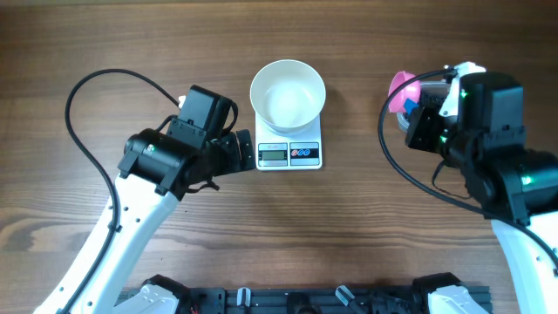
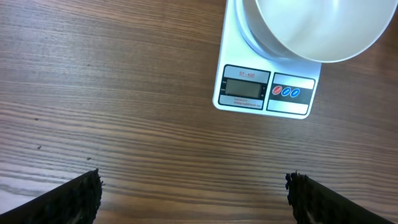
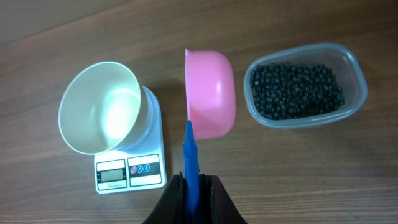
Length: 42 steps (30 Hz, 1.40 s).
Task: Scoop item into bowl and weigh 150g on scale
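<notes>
The scale's display (image 2: 243, 88) is blank beside the empty bowl. My right gripper should hold the scoop to the side while my left gripper first presses the scale's buttons (image 2: 286, 91).
The white bowl (image 1: 288, 94) stands empty on the small white scale (image 1: 289, 154), whose display and buttons face the front. My left gripper (image 1: 245, 150) hovers open just left of the scale, nothing between its fingers (image 2: 74, 199). My right gripper (image 3: 194, 186) is shut on the blue handle (image 3: 189, 155) of a pink scoop (image 3: 211, 93), which is tilted on its side and looks empty. In the right wrist view the scoop hangs between the bowl (image 3: 99, 109) and the heap of black beans (image 3: 297, 90). Seen from overhead, the scoop (image 1: 403, 87) is at the right and the beans are hidden under the right arm.
The beans lie in a clear plastic tub (image 3: 357, 74) right of the scoop. Black cables loop over the table beside each arm, one of them at the left (image 1: 87, 87). Bare wooden tabletop (image 2: 124, 93) lies in front of the scale (image 2: 264, 93).
</notes>
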Available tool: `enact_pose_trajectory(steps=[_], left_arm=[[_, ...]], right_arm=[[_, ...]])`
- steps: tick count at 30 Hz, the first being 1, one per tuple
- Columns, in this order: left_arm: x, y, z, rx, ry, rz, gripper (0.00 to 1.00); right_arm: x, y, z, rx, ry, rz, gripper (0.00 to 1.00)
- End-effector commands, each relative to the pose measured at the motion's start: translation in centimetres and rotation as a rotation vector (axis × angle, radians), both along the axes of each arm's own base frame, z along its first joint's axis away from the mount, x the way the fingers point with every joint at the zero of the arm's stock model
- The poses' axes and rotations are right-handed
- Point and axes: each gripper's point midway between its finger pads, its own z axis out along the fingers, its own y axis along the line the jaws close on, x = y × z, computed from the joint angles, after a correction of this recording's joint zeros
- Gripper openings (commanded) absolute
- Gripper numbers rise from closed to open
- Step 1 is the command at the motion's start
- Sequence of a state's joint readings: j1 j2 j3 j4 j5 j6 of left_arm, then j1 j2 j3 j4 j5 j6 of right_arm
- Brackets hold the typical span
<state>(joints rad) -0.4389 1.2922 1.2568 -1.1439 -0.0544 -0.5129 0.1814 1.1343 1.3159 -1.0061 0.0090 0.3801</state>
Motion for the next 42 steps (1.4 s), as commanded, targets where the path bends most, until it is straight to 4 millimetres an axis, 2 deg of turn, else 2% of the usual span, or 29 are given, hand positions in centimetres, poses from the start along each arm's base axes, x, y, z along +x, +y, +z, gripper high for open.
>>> enact_pose_trajectory(steps=[1,3,4,6,9,11,14,16,20,23,25,29,36,39,42], left_arm=[[0.1,-1.4,0.1,-0.038,-0.003,-0.094,1.00],[-0.4,-2.3,0.2,-0.052,0.002,-0.206,1.00],[-0.9,-2.6,0.0,-0.061,0.020,-0.248,1.00],[-1.2,-2.5,-0.4,-0.057,0.041,-0.248,1.00],[-1.9,-2.2,-2.5,-0.044,0.083,-0.245,1.00],[-2.9,-2.2,-5.0,-0.050,0.135,-0.251,1.00],[-4.2,-2.8,-7.7,-0.097,0.187,-0.263,1.00],[-4.1,-3.2,-8.5,-0.090,0.171,-0.281,1.00],[-2.5,-4.0,-8.3,-0.032,0.069,-0.195,1.00],[-1.8,-4.7,-8.0,-0.002,0.004,-0.103,1.00],[-0.4,-4.9,-7.2,0.001,-0.084,0.016,1.00],[1.8,-6.2,-6.9,-0.037,-0.162,0.038,1.00],[2.3,-6.3,-12.1,0.067,-0.059,0.038,1.00],[3.0,-6.9,-13.5,0.067,-0.058,0.037,1.00],[4.1,-7.8,-14.0,0.067,-0.091,-0.013,1.00]], right_arm=[[-0.1,-0.4,1.4,0.036,-0.033,-0.053,0.04],[-0.5,-0.4,3.0,0.080,-0.088,-0.079,0.04],[-0.5,-0.4,4.8,0.095,-0.157,-0.077,0.04],[-0.1,-0.3,7.4,0.119,-0.265,-0.074,0.04],[-0.2,-0.4,11.4,0.152,-0.430,-0.071,0.04],[-0.4,-1.1,12.9,0.153,-0.493,-0.108,0.04],[-0.3,-2.1,13.1,0.141,-0.506,-0.165,0.04],[0.1,-2.6,12.9,0.114,-0.505,-0.188,0.04],[1.0,-3.7,12.3,0.044,-0.493,-0.235,0.04],[1.0,-3.9,12.0,0.035,-0.480,-0.246,0.04],[0.9,-4.5,12.4,0.033,-0.490,-0.262,0.04],[0.7,-6.2,13.0,-0.009,-0.508,-0.298,0.04],[0.6,-8.0,13.0,-0.035,-0.506,-0.348,0.04],[0.6,-8.0,12.6,-0.040,-0.491,-0.347,0.04],[0.6,-8.0,12.0,-0.045,-0.464,-0.346,0.04]])
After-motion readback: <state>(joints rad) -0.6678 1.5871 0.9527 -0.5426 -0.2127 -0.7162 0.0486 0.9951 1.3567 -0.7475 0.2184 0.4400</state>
